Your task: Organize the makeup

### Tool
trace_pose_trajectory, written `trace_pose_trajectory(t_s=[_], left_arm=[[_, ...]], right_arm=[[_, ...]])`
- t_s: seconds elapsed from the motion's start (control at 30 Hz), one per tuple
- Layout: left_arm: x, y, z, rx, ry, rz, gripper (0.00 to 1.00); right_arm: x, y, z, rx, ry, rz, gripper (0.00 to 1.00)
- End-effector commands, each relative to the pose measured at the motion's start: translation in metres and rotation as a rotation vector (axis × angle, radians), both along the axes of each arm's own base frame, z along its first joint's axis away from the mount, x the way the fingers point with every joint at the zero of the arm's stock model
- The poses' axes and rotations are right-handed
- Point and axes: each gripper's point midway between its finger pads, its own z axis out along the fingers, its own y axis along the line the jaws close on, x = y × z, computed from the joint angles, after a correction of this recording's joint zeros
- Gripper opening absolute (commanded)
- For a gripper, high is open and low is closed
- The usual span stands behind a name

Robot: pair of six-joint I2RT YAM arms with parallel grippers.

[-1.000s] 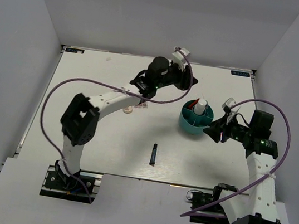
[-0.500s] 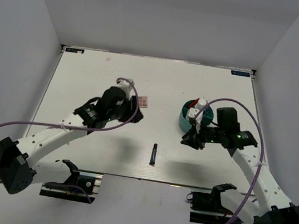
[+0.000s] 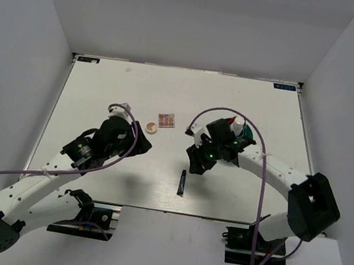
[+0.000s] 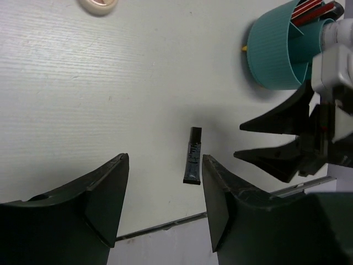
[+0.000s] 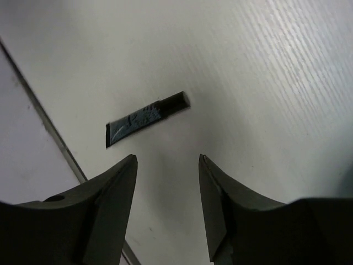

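Note:
Next, I turn my right gripper in line with the black tube [image 3: 181, 183], because the tube lies across that gripper's open fingers, and grab the tube near its cap end [image 3: 183, 173].
A slim black tube [image 3: 183, 182] lies on the table near the front edge; it also shows in the left wrist view [image 4: 193, 163] and in the right wrist view [image 5: 146, 118]. A square pink-toned palette [image 3: 166, 119] and a round beige compact [image 3: 152, 128] lie side by side farther back. My right gripper [image 3: 192, 161] is open and empty, just above and behind the black tube [image 5: 167, 158]. My left gripper [image 3: 140, 144] is open and empty, left of the tube [image 4: 164, 160].
The teal round divided tub [image 3: 247, 138] stands right of centre, partly hidden behind my right arm. It holds a white bottle [image 3: 235, 124] and red-and-black tubes [image 4: 309, 8]. The table's front edge [image 3: 172, 212] runs close to the black tube.
My left arm has pulled back from the far middle to the near left. My right gripper has swung left from the tub's right side to just behind the black tube.

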Motion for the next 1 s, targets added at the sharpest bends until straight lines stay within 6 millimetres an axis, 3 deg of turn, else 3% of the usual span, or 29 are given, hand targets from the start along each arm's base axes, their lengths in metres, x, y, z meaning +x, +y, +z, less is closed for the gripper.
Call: trace_pose_trajectory(t_s=[0.0, 0.27, 0.53, 0.97], left_arm=[[-0.007, 0.016, 0.007, -0.014, 0.013, 0.082, 0.66], [-0.014, 0.027, 0.005, -0.027, 0.022, 0.131, 0.66], [-0.011, 0.024, 0.003, -0.006, 0.033, 0.125, 0.66], [-0.018, 0.034, 0.002, -0.020, 0.030, 0.159, 0.66]], right_arm=[[0.033, 0.012, 0.007, -0.039, 0.033, -0.305, 0.56], [0.016, 0.030, -0.015, -0.119, 0.205, -0.473, 0.67], [-0.010, 0.052, -0.025, -0.139, 0.294, -0.430, 0.60], [-0.019, 0.046, -0.059, -0.264, 0.327, -0.464, 0.56]])
